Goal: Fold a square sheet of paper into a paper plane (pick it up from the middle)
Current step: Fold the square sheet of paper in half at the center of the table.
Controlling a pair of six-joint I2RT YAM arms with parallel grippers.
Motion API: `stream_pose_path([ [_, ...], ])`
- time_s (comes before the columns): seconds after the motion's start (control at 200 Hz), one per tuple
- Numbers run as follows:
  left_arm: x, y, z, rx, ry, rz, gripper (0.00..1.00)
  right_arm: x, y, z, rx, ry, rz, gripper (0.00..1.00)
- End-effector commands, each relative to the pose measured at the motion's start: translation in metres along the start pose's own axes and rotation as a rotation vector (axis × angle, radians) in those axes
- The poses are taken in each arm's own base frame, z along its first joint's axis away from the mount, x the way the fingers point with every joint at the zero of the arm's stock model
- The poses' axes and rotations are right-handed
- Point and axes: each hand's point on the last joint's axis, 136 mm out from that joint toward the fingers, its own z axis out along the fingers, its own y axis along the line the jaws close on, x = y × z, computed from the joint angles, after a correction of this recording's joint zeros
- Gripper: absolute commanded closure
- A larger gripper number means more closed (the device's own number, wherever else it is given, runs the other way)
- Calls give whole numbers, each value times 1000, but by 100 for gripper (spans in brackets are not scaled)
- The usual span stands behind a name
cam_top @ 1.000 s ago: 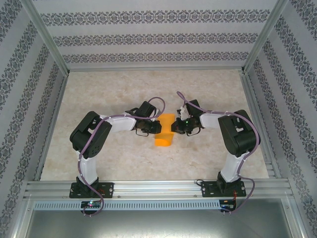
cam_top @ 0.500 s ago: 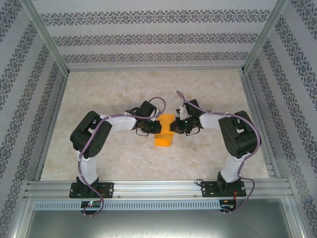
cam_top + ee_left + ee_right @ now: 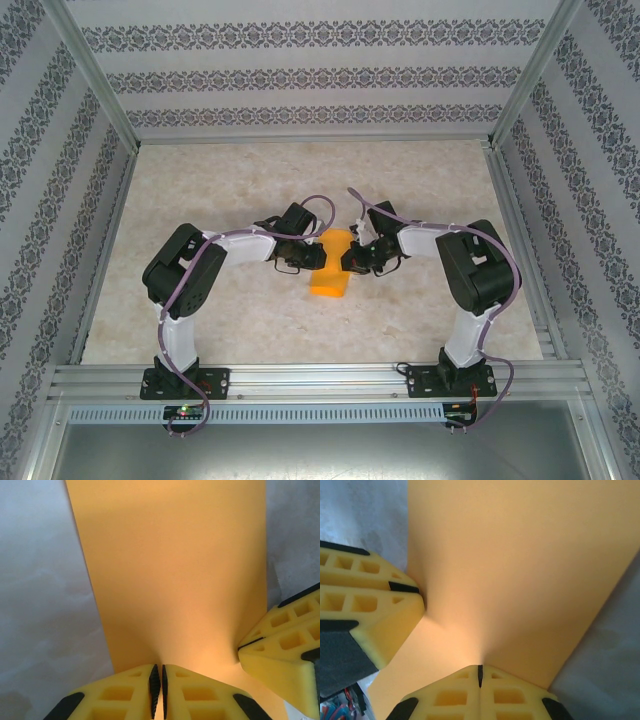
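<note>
I should keep my left gripper still while my right gripper presses along to the sheet's near corner [image 3: 342, 294], because the sheet's near end [image 3: 328, 284] bends up past my right gripper.
The square sheet of paper [image 3: 330, 282] is bright orange and sits mid-table between the two arms, its middle pinched up. My left gripper [image 3: 320, 258] grips it from the left and my right gripper [image 3: 345, 260] from the right, their tips almost meeting. In the left wrist view the sheet [image 3: 175, 570] puckers into the shut left gripper [image 3: 161, 667], with the right gripper's fingers [image 3: 285, 645] at the sheet's edge. In the right wrist view the sheet [image 3: 520, 570] creases into the shut right gripper [image 3: 480, 667], with the left gripper's fingers [image 3: 370, 605] alongside. The paper plane is out of view.
The table [image 3: 220, 190] is pale marble-patterned, fenced by aluminium rails [image 3: 320, 378] in front and patterned walls [image 3: 300, 80] on three sides. Both arm bases stand at the near edge.
The right gripper has shifted slightly left, closer to the left gripper, and its cable loop has swung left. The left arm looks unchanged, but the sheet's near end has shifted slightly left and changed shape.
</note>
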Motion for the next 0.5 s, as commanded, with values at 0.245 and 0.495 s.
stream_pose_path([
  [0.245, 71, 54, 17, -182, 247, -54, 83, 52, -28, -10, 129, 95, 48, 100],
  [0.495, 71, 54, 18, -175, 248, -53, 83, 28, 0, -24, 42, -39, 58, 100],
])
